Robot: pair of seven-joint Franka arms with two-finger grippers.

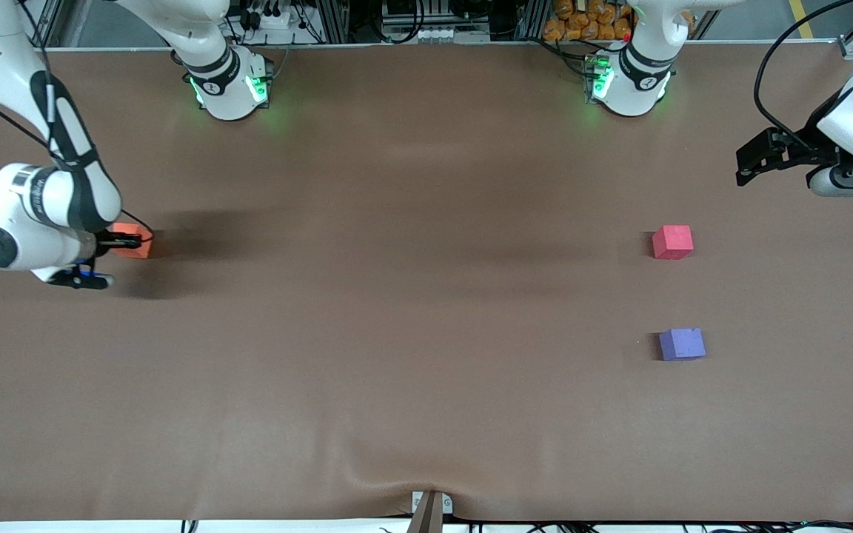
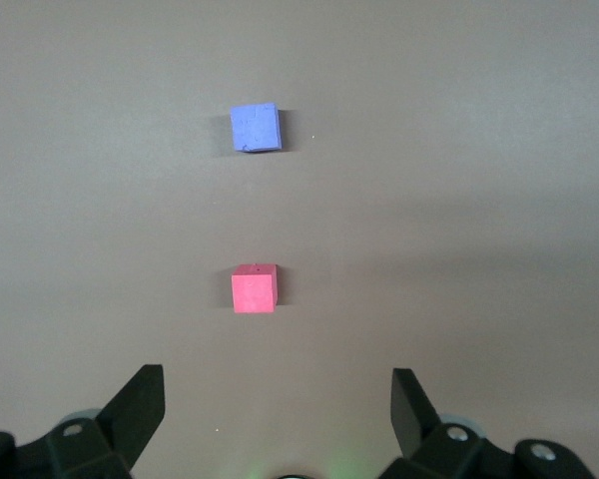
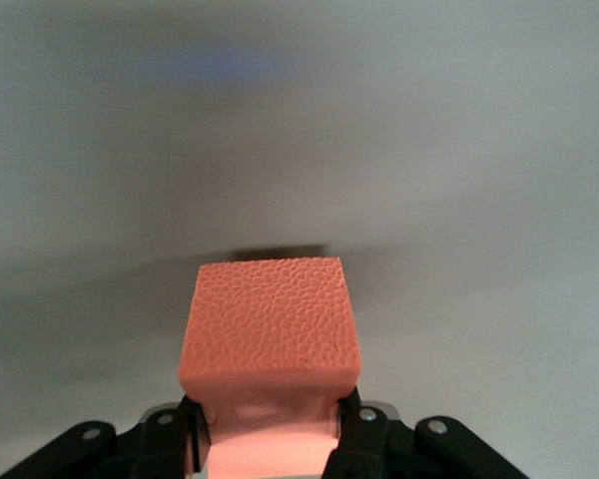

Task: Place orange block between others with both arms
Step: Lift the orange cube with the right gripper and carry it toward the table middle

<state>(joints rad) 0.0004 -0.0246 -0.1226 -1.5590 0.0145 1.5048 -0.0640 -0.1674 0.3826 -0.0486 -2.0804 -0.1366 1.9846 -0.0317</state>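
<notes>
My right gripper is holding the orange block, and the others lie far across from it. So my right gripper should put the block down in the middle of the table [image 1: 401,249] for my left gripper.
The orange block [image 1: 135,246] [image 3: 270,329] sits at the right arm's end of the table, and my right gripper [image 1: 130,240] [image 3: 268,439] is shut on it, its sides squeezed in between the fingers. The two others lie at the left arm's end: a red-pink cube [image 1: 672,242] [image 2: 254,289] and, nearer the front camera, a purple-blue cube [image 1: 682,344] [image 2: 255,129], with a gap of bare table between them. My left gripper [image 1: 748,166] [image 2: 278,404] hangs open and holds nothing, up over the table by that end's edge.
A brown mat [image 1: 412,311] covers the whole table, with a ripple and a small bracket [image 1: 431,507] at its front edge. The two arm bases [image 1: 230,85] [image 1: 630,81] stand along the back edge.
</notes>
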